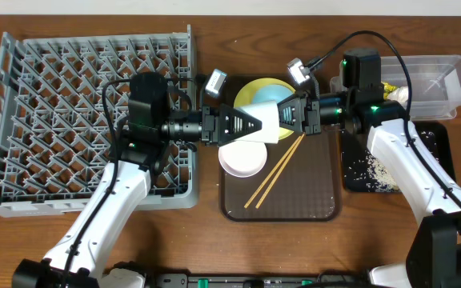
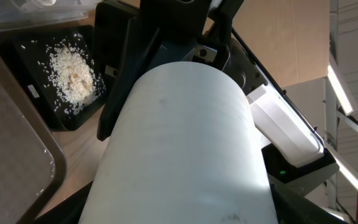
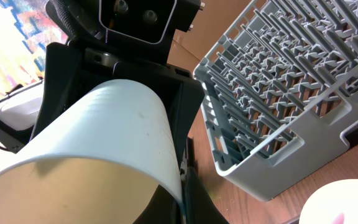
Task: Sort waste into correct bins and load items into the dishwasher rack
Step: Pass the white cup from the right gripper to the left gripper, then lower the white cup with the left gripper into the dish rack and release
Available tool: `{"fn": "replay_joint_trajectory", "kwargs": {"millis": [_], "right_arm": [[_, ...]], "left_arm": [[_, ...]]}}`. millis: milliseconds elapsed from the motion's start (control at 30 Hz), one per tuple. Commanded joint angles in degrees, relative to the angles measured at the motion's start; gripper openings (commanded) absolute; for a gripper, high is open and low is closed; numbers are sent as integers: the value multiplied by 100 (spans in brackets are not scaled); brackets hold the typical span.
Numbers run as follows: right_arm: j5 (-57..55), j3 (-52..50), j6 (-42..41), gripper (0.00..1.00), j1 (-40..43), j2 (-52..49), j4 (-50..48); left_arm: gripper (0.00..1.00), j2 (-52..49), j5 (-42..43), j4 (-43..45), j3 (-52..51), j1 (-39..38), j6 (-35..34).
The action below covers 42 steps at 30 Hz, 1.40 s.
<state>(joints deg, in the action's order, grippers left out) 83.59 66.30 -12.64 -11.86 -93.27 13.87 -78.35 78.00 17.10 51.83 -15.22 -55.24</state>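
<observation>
The small white cup's rim (image 1: 275,123) is pinched in my right gripper, not yet over the dishwasher rack (image 1: 66,116). My right gripper should open and move back before my left gripper loads the cup.
The small white cup (image 1: 269,128) hangs in the air between both grippers, above the brown serving tray. My right gripper (image 1: 291,117) is shut on its rim, one finger inside the mouth (image 3: 182,186). My left gripper (image 1: 254,123) has its fingers against both sides of the cup's body (image 2: 179,155). The light blue bowl (image 1: 274,91) sits on the yellow plate (image 1: 249,92) just behind. The white bowl (image 1: 242,157) and two chopsticks (image 1: 275,171) lie on the brown tray. Rice scraps lie in the black tray (image 1: 357,180), which also shows in the left wrist view (image 2: 73,68).
The grey dishwasher rack (image 1: 78,120) fills the left side and stands close to the left arm; its corner shows in the right wrist view (image 3: 278,81). The clear tub (image 1: 442,76) stands at the back right with a white tissue (image 1: 398,94) at its left end. The brown serving tray (image 1: 294,210) is in the middle.
</observation>
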Motion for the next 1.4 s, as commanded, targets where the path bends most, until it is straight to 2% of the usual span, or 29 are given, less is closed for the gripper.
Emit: {"fn": "replay_joint_trajectory", "kwargs": {"millis": [0,133,200,267,300,500,767,900,1133,1233,1367], "right_arm": [[-118,39,24,1,-116,-39,31],[-122,39,26,4,-175,-39,28],[-125,39,31,18,-210,-39,26],[-133,39,72,39,-210,-39,28],[-190,39,70,45,-205,-39,33],[-540,39,70,54,-131,-39,227],[-48,39,24,54,173,-37,354],[-11,39,24,54,424,-39,369],[-129,39,26,54,977,-39,374],[-828,39,31,47,1082,-39,505],[-3110,39,439,39,1021,-39,1386]], "left_arm": [[71,44,-116,129,90,-50,160],[65,44,-116,127,90,-50,278],[64,44,-116,127,90,-50,337],[64,44,-111,122,90,-50,568],[63,44,-111,118,90,-50,675],[56,44,-225,35,90,9,1285],[54,44,-922,-1329,90,413,2509],[54,46,-1045,-1554,90,684,2776],[54,63,-1766,-2135,98,1384,3198],[54,94,-2326,-2739,197,1617,3600],[54,229,-3491,-3985,551,1786,4334]]}}
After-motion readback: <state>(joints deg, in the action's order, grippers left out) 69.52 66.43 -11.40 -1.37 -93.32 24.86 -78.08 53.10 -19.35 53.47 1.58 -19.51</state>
